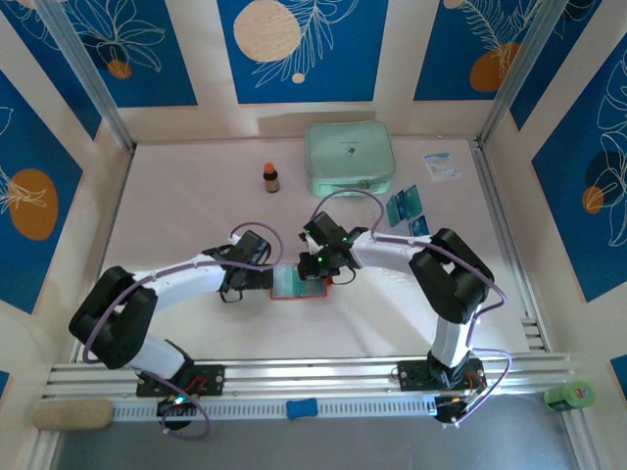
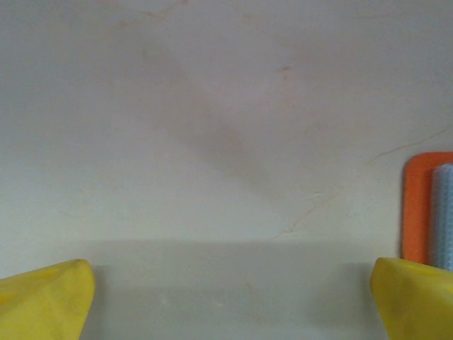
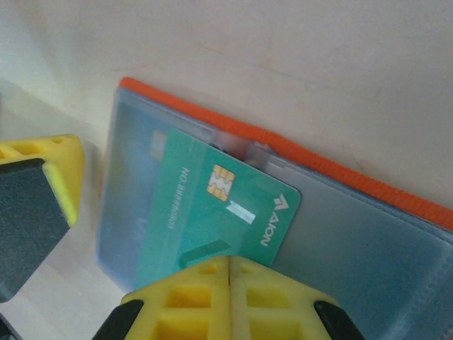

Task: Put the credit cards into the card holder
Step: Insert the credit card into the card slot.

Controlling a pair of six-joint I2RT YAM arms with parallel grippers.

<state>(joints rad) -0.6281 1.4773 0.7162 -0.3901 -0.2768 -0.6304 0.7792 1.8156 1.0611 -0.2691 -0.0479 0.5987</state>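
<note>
My closed right gripper should push the card deeper toward the pocket's end (image 3: 119,191) beside my left gripper, as the teal credit card's AION end (image 3: 274,214) overhangs the holder's fold.
The orange-red card holder (image 1: 290,295) lies open on the table between the two arms, clear sleeves facing up (image 3: 318,164). A teal credit card (image 3: 212,212) with a gold chip rests across the sleeves, its far corner at a pocket slot. My right gripper (image 3: 230,280) is shut with nothing between its fingers, its tips pressing on the card, and sits over the holder (image 1: 320,266). My left gripper (image 2: 230,283) is open over bare table, its right fingertip (image 2: 414,294) beside the holder's orange edge (image 2: 416,205). More teal cards (image 1: 402,206) lie at the back right.
A large mint-green zip case (image 1: 350,157) sits at the back centre with a small brown bottle (image 1: 271,177) to its left. A white paper slip (image 1: 441,164) lies at the back right. The left arm's yellow finger (image 3: 39,191) stands close to the holder's left end.
</note>
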